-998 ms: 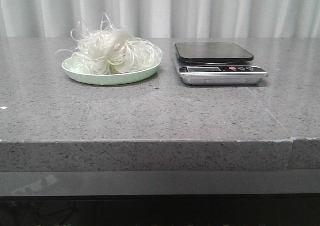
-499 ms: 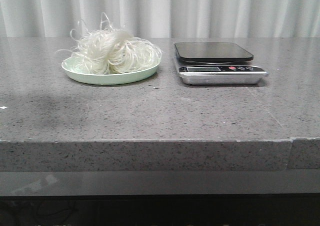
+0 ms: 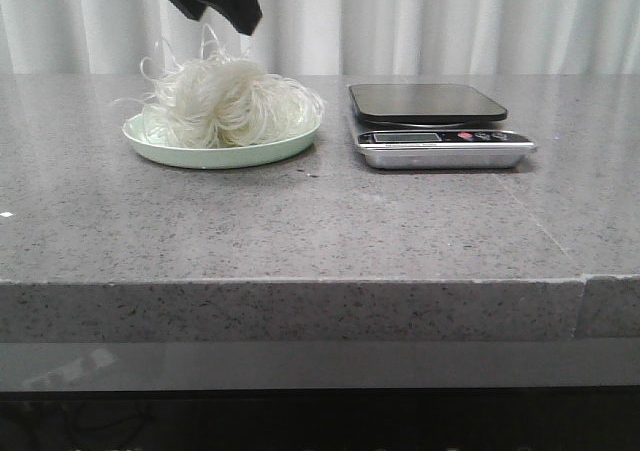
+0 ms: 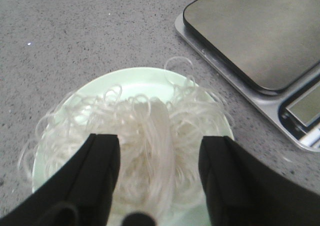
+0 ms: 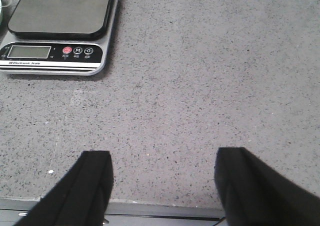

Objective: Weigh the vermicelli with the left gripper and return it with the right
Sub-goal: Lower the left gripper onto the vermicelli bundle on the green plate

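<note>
I expect the vermicelli (image 3: 232,103) to come up in one piece and leave the plate empty when I lift it, because its curly pieces (image 3: 280,108) loop through one another.
The vermicelli (image 3: 228,103), a fluffy wad of curly white strands, lies on a pale green plate (image 3: 222,154) at the table's back left. It also shows in the left wrist view (image 4: 150,136) on the plate (image 4: 135,78). My left gripper (image 3: 222,9) hangs open just above the wad, at the top of the front view; in its wrist view (image 4: 159,148) the black fingers straddle the noodles without touching them. My right gripper (image 5: 162,168) is open and empty over the table's front edge, out of the front view.
A silver kitchen scale (image 3: 432,121) with a dark platform stands right of the plate; it also shows in the left wrist view (image 4: 260,35) and the right wrist view (image 5: 60,15). White curtains hang behind the grey stone table (image 3: 320,221).
My left gripper has come into the front view from the upper left and moved down and right to above the vermicelli. The noodles, plate and scale have not moved.
</note>
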`<action>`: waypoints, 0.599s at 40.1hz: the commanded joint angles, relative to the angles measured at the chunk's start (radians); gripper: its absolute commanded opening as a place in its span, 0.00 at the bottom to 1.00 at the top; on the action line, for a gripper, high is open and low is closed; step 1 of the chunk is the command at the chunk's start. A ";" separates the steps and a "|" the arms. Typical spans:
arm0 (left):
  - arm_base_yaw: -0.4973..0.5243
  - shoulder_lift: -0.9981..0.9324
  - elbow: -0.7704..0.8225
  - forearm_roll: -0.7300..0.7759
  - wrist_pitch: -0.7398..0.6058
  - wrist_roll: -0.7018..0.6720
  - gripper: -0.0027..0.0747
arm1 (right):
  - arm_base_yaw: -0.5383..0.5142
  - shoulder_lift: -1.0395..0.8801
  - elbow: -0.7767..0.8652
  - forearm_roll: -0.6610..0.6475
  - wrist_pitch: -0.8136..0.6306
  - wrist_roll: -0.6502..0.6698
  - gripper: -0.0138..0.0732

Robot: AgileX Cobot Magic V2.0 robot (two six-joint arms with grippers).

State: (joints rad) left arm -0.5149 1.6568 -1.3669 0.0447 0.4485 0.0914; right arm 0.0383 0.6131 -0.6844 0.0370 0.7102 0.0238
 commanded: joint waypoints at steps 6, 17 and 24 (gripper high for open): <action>-0.007 0.068 -0.115 0.047 -0.054 0.001 0.60 | -0.006 0.007 -0.026 -0.003 -0.060 -0.002 0.80; -0.007 0.114 -0.122 0.048 -0.007 0.001 0.60 | -0.006 0.007 -0.026 -0.003 -0.060 -0.002 0.80; -0.007 0.128 -0.122 0.048 0.051 0.001 0.46 | -0.006 0.007 -0.026 -0.003 -0.060 -0.002 0.80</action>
State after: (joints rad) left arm -0.5149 1.8226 -1.4579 0.0952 0.4951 0.0951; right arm 0.0383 0.6131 -0.6844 0.0370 0.7120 0.0238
